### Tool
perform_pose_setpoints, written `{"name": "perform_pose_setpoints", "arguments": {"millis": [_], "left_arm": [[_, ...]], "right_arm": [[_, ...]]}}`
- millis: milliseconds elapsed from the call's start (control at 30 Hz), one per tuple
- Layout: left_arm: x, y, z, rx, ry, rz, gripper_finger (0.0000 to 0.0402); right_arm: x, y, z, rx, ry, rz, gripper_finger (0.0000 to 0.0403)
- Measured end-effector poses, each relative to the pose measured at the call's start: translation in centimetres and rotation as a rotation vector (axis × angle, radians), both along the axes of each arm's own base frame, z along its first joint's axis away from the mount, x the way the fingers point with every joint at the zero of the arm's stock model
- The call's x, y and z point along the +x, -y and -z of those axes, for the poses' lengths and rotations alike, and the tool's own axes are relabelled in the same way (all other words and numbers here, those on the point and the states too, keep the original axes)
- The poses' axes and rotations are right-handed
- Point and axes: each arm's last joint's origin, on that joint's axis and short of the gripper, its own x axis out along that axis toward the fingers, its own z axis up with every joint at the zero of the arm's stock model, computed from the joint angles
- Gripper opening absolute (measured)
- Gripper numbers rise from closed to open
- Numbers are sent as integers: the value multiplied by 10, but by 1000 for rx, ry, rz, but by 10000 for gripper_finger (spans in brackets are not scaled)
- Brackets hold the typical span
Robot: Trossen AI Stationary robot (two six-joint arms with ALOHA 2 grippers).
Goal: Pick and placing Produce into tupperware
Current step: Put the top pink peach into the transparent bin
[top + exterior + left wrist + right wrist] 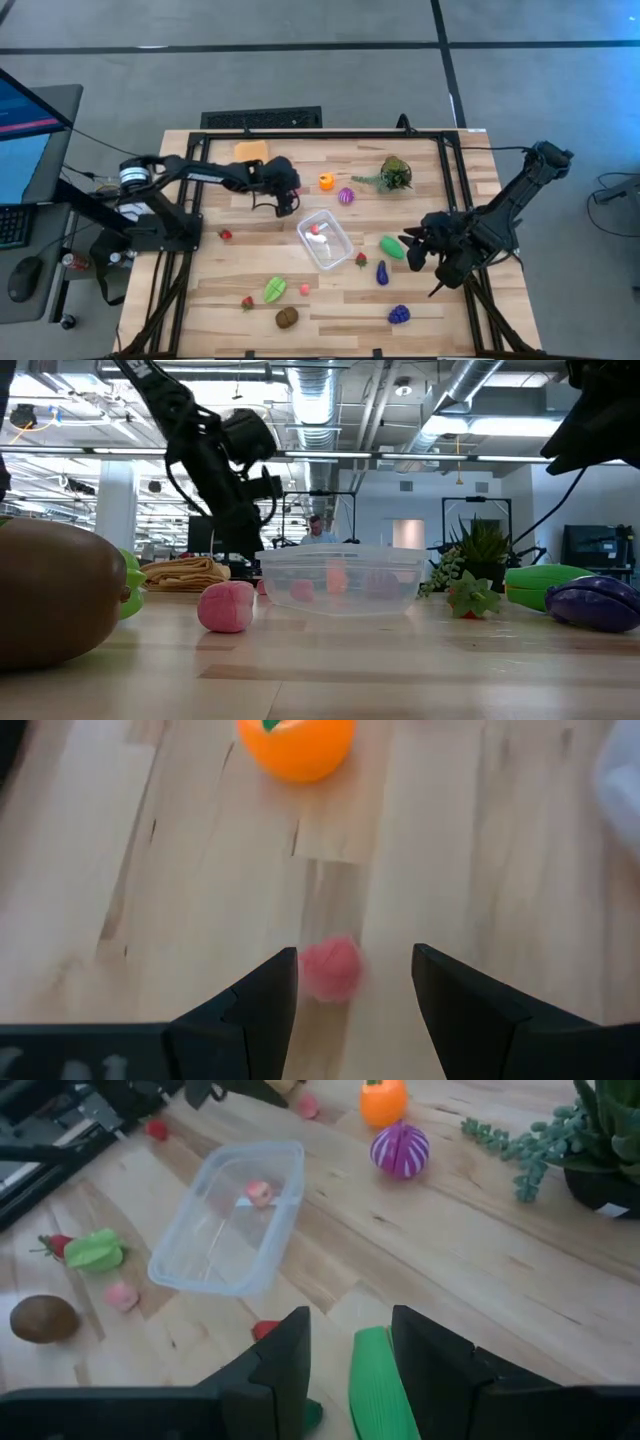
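I expect the small red piece (pixel 332 969) to roll inward when I drop it in, because it looks rounded and the tupperware's bottom (pixel 330 245) is mostly open.
The clear tupperware (pixel 325 240) stands mid-table with one pink piece (pixel 259 1192) inside. My left gripper (pixel 355 970) hovers open, pointing down, just left of the tupperware's far end (pixel 283 205). A small red piece (pixel 330 968) lies on the table between its fingers, close to one fingertip; I cannot tell whether they touch. An orange piece (pixel 296 745) lies beyond it. My right gripper (pixel 350 1340) hangs open above a green piece (pixel 380 1380) (pixel 392 247), which lies on the table right of the tupperware.
Loose produce lies around: a purple piece (pixel 346 196), a strawberry (pixel 361 260), an eggplant (pixel 382 272), blue grapes (pixel 399 314), a brown kiwi (pixel 287 317) and a green piece (pixel 274 290). A plant sprig (pixel 392 175) and an orange-yellow cloth (pixel 251 150) sit at the far side.
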Motion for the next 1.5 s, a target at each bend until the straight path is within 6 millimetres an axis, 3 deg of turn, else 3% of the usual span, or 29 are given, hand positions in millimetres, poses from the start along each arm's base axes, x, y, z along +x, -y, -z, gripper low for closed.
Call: {"name": "perform_pose_setpoints", "arguments": {"millis": [433,767,1167,1500], "left_arm": [[-1,-17,9,-71,-25,-27,190],[1,-18,26,-148,-52,-21,190],[3,-19,26,-146,-29,-31,190],[3,-19,26,-143,-26,-29,136]], "right_arm": [[1,0,-1,-8,17,7,161],[1,1,-1,-40,41,21,157],[1,1,-1,-39,39,21,153],[1,1,-1,-40,38,21,148]]}}
